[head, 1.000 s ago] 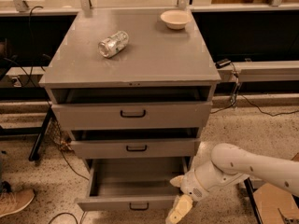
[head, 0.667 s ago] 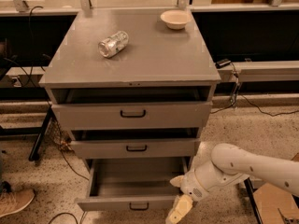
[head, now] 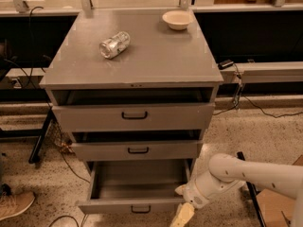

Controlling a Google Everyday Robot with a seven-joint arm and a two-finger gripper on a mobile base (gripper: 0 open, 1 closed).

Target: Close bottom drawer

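Observation:
I expect the bottom drawer [head: 140, 209] to slide in squarely when I push on the corner of its front panel, because the sides [head: 95, 181] run straight back into the cabinet.
The bottom drawer [head: 132, 205] of the grey metal cabinet [head: 137, 60] is pulled far out, and its inside looks empty. Its low front panel carries a small black handle [head: 141, 209]. My gripper [head: 181, 203] is at the right end of that front panel, low near the floor. It is open, with one beige finger [head: 182, 216] in front of the panel and the other near the drawer's right side. My white arm [head: 246, 171] reaches in from the right.
The middle drawer [head: 137, 150] and top drawer [head: 134, 116] stand slightly out. A silver can [head: 114, 44] and a bowl [head: 177, 19] lie on the cabinet top. A shoe [head: 14, 205] is at the left on the floor, and a cardboard box [head: 279, 207] at the right.

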